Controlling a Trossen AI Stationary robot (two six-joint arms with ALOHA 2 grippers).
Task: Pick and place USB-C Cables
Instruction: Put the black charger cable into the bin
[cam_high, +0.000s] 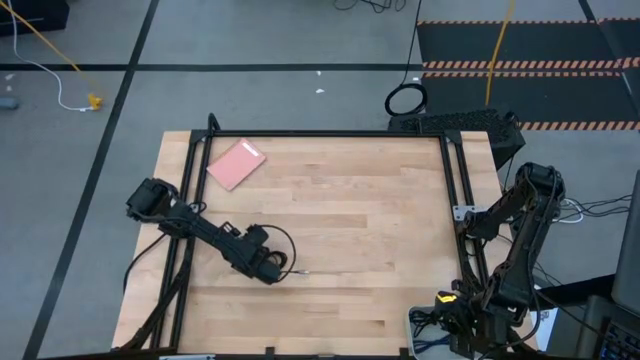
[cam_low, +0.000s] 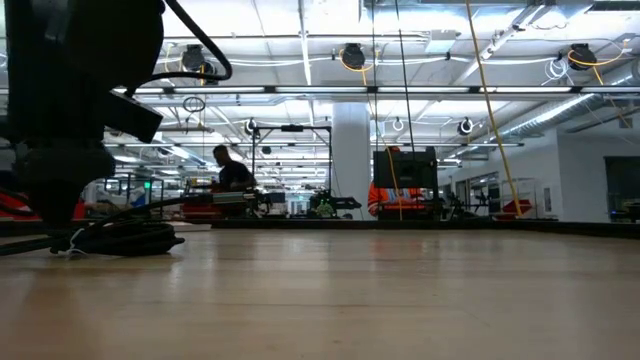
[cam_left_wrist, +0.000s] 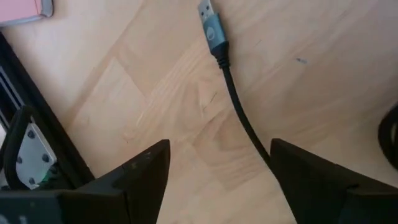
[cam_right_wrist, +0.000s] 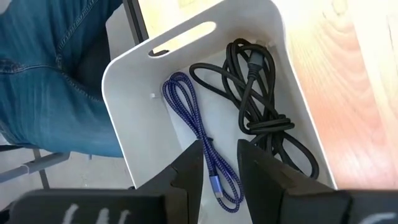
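The robot's left gripper has only the cord (cam_left_wrist: 244, 119) behind the grey-blue plug between its fingers, so it should move over, put one finger inside the black coil (cam_left_wrist: 390, 138) and grip the coil's strands of cord.
One black USB cable (cam_high: 287, 250) lies on the table in a loose loop. In the left wrist view its grey-blue plug (cam_left_wrist: 212, 29) rests flat on the wood and its cord (cam_left_wrist: 244, 118) runs back between my left gripper's (cam_left_wrist: 217, 171) open fingers, close to one of them. My right gripper (cam_right_wrist: 220, 163) hangs over a white bin (cam_right_wrist: 124, 68) at the table's near right corner, its fingers a narrow gap apart. The purple-blue cable (cam_right_wrist: 186, 106) and a second black cable (cam_right_wrist: 261, 106) lie on the bin's floor; the purple-blue one's end shows in that gap.
A pink flat pad (cam_high: 237, 163) lies near the table's far left corner. Black frame rails (cam_high: 452, 180) run along the table's left, far and right sides. A person's jeans-clad leg (cam_right_wrist: 56, 74) stands beside the bin. Bare wood (cam_high: 370, 230) fills the table's middle.
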